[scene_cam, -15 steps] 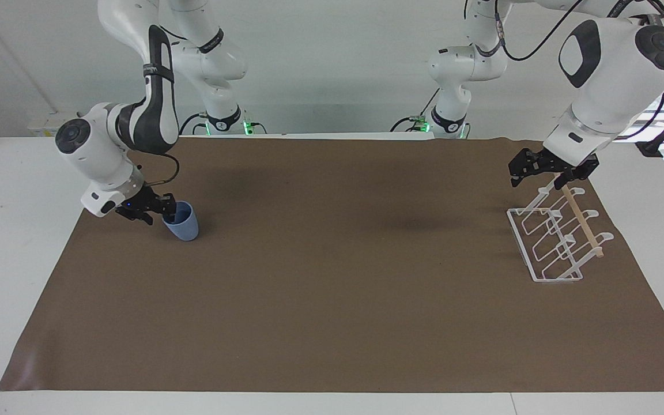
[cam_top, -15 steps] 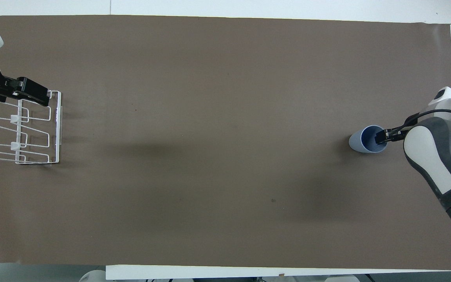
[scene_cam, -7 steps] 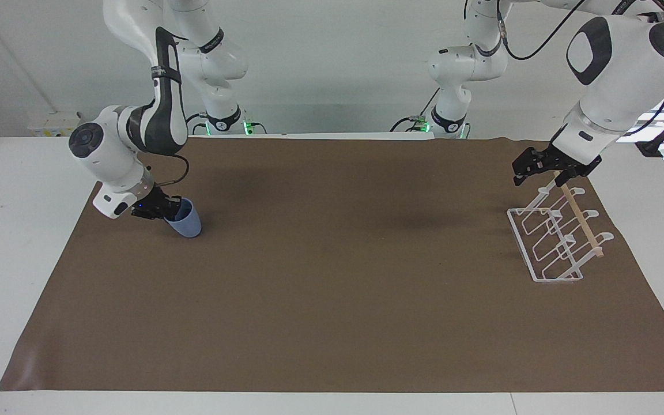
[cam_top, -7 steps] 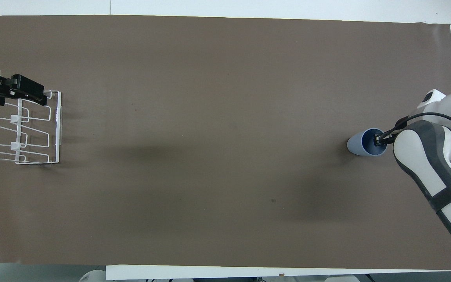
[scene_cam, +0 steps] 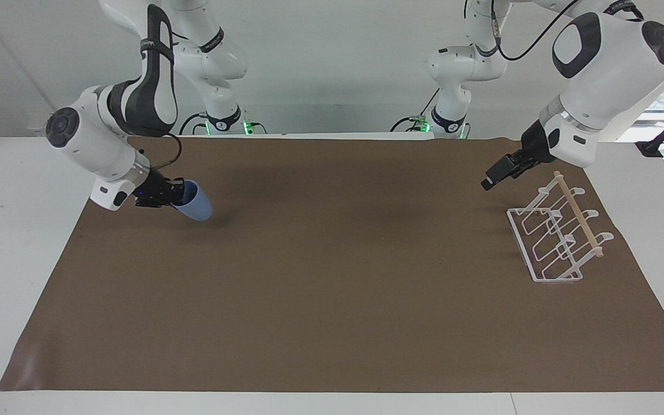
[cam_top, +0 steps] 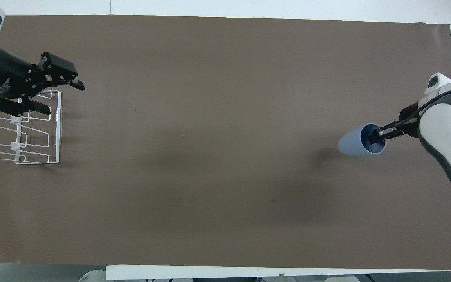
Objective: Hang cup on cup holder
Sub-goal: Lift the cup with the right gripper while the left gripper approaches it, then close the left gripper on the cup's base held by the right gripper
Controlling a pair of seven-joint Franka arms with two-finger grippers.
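Note:
I should take the light-blue cup by its base with my left gripper midway, because my right gripper is holding the cup by its rim, far from the cup holder.
The light-blue cup hangs tilted above the brown mat at the right arm's end, base pointing toward the table's middle; it also shows in the overhead view. My right gripper is shut on its rim, one finger inside the mouth. The white wire cup holder with its wooden rod stands on the mat at the left arm's end, empty. My left gripper is open and raised beside one end of the holder, clear of it, over the mat.
The brown mat covers most of the white table. Nothing else stands on it between the cup and the holder.
My right gripper has lifted the cup off the mat, tipped it further and carried it a little toward the middle. My left gripper has drawn away from the holder's end and stands open.

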